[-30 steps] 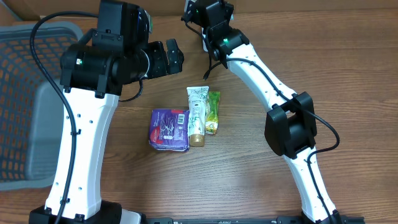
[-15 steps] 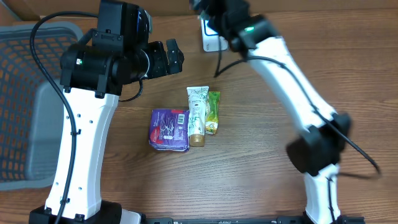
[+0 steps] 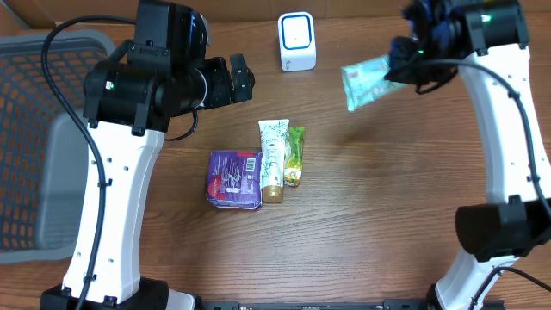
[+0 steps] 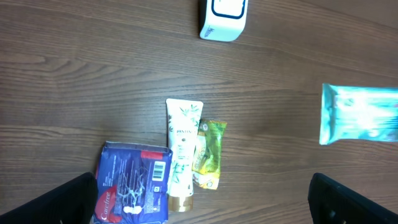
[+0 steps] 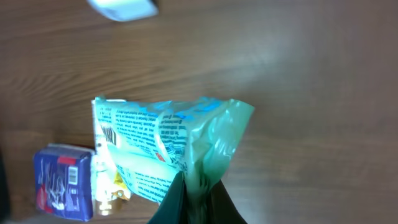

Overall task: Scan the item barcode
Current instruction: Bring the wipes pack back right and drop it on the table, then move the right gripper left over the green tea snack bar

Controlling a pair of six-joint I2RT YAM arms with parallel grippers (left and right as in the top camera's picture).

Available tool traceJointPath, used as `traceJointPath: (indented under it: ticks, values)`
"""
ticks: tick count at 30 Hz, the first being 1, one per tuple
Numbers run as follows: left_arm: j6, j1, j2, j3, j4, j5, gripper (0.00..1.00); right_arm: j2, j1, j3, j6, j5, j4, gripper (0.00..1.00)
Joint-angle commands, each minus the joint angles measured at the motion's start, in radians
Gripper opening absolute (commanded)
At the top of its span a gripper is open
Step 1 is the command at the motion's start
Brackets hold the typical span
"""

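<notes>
My right gripper should go on lowering the teal packet [image 3: 366,82] to the open wood [image 3: 422,142] before it lets it go there, since it is clear of the scanner and the sachet.
The item is a teal plastic packet [image 3: 366,82] with printed text and a small barcode on the side facing up. My right gripper [image 3: 403,58] is shut on the packet's crimped end [image 5: 196,193] and holds it in the air at the table's right rear. The white scanner [image 3: 297,41] with a blue-ringed face stands at the back centre, left of the packet and apart from it. My left gripper [image 3: 239,77] hangs open over the table [image 4: 205,200], holding nothing. From the left wrist view the packet [image 4: 359,115] shows at the right edge.
A purple pad pack [image 3: 234,179], a white tube [image 3: 273,159] and a green-yellow sachet [image 3: 294,157] lie side by side mid-table. A grey mesh basket [image 3: 34,138] stands at the left edge. The scanner [image 4: 224,17] is beyond them.
My right arm has swung from beside the scanner out to the right, carrying the teal packet with it. The left arm and the table items have not moved.
</notes>
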Motion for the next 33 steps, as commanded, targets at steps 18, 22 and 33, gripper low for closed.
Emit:
traceJointPath:
  ticks: [18, 22, 33]
  values:
    - [0.019, 0.004, -0.006, -0.003, 0.0, 0.004, 1.0, 0.012, -0.276, -0.569, 0.164, 0.043, 0.258, 0.61]
    - [0.019, 0.004, -0.006, -0.003, 0.0, 0.003, 1.0, 0.011, -0.273, -0.568, 0.153, 0.042, 0.244, 0.64]
    - [0.019, 0.004, -0.006, -0.003, 0.0, 0.004, 1.0, -0.049, -0.048, -0.51, 0.108, 0.005, 0.192, 0.58]
